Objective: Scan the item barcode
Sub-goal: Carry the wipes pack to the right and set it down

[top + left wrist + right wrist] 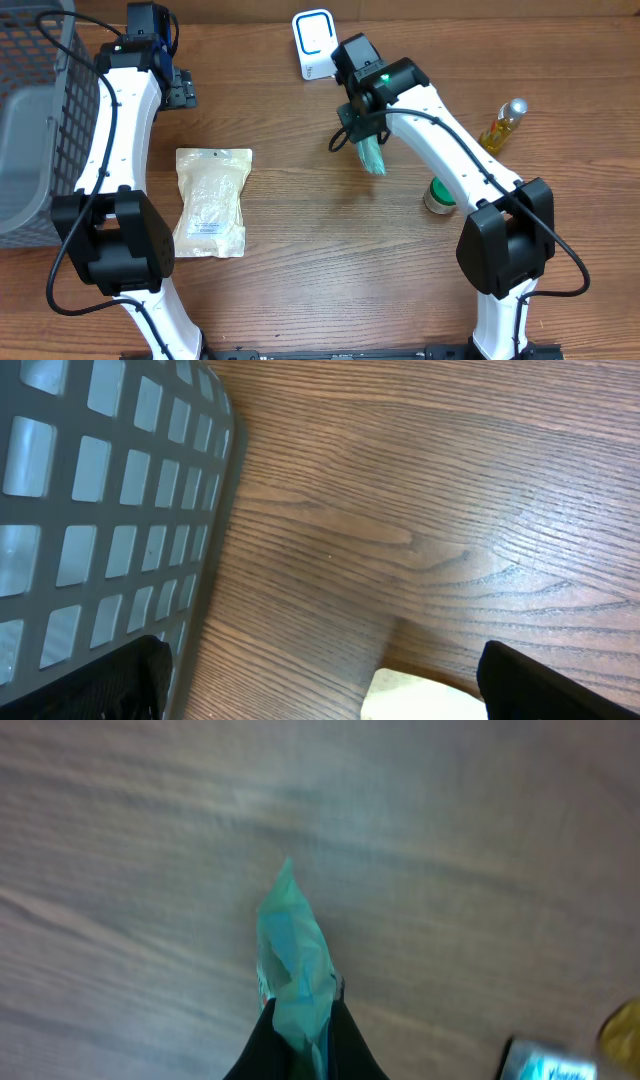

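I should keep moving the teal packet (371, 158) with my right gripper toward the spot beside the green-topped tin, because there is clear wood (402, 190) for it, and let go of it there.
My right gripper (362, 132) is shut on a teal packet (373, 156), held above the table's middle. In the right wrist view the crumpled teal packet (292, 950) sticks out from between the black fingers (262, 1050) of the gripper (300, 1025); no barcode shows on it. A white scanner with a blue-rimmed face (313, 42) stands at the table's back, just left of the right wrist. My left gripper (178, 88) is open at the back left, nothing between its fingers (120, 682).
A pale pouch with a white label (212, 200) lies left of centre, its corner (420, 700) showing under the left gripper. A grey mesh basket (40, 110) fills the left edge. A yellow oil bottle (503, 124) and a small green-topped tin (440, 195) sit at the right.
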Controlling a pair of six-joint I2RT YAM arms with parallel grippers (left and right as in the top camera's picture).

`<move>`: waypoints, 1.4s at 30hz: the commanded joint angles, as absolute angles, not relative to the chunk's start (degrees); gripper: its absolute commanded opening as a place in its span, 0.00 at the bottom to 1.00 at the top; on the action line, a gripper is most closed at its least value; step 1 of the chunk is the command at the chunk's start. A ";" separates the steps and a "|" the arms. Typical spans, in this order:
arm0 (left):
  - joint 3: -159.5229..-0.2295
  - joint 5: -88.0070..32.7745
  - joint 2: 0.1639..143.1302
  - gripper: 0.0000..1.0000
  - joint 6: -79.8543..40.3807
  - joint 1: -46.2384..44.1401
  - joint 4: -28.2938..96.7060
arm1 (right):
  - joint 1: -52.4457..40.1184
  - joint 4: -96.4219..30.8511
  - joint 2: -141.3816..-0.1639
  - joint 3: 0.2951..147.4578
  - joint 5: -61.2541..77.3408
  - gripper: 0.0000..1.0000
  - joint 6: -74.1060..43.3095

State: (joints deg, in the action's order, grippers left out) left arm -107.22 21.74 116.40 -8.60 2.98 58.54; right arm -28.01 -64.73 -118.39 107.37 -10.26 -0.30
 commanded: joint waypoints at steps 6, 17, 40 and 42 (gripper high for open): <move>-107.72 22.44 116.09 1.00 -9.17 2.61 58.46 | -23.09 -69.17 -117.78 106.06 -7.14 0.04 -3.25; -107.72 22.44 116.09 1.00 -9.17 2.61 58.43 | -20.10 -72.36 -117.78 106.06 -1.61 0.06 -2.98; -107.72 22.44 116.09 1.00 -9.17 2.61 58.46 | -14.66 -68.47 -117.80 99.37 -8.95 0.33 -1.65; -107.72 22.44 116.09 1.00 -9.17 2.61 58.46 | -14.66 -67.44 -117.80 99.42 -8.86 0.38 -4.32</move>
